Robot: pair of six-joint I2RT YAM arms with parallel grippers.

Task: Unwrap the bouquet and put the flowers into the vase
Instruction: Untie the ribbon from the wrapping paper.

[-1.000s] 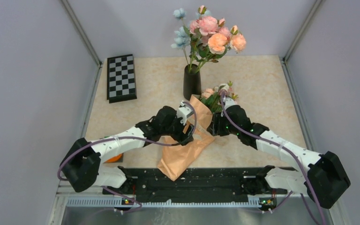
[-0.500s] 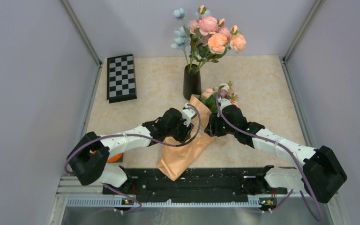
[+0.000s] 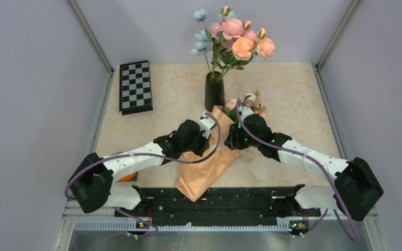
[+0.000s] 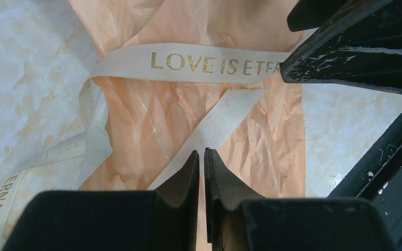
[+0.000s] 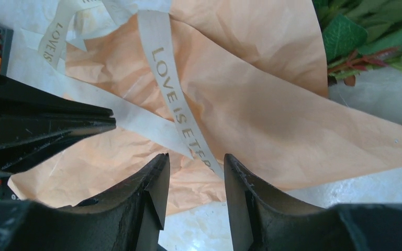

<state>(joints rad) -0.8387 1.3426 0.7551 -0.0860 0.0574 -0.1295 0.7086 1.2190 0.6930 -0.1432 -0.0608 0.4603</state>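
I can see the ribbon's loose tail (image 4: 225,118) flat under my left gripper's nearly shut fingers, so next I open them and pinch the tail (image 4: 207,140) before pulling it away.
The bouquet lies on the table, its peach paper cone (image 3: 209,167) pointing toward me and its flowers (image 3: 245,103) at the far end beside the black vase (image 3: 214,94). A cream ribbon (image 4: 209,61) printed "LOVE IS ETERNAL" crosses the paper. My left gripper (image 4: 202,152) is over the cone. Its jaws are shut to a thin slit on the ribbon's loose tail (image 4: 225,117). My right gripper (image 5: 195,159) faces it from the other side, open, with the ribbon band (image 5: 170,89) running down into the gap. Green leaves (image 5: 356,36) show at the cone's mouth.
The vase holds a tall bunch of pink, orange and pale-blue flowers (image 3: 235,39). A folded chessboard (image 3: 135,86) lies at the back left. An orange object (image 3: 127,177) sits under my left arm. Grey walls close in both sides.
My left gripper's jaws have closed from wide open to a thin slit at the ribbon tail. The right arm has edged left toward the cone.
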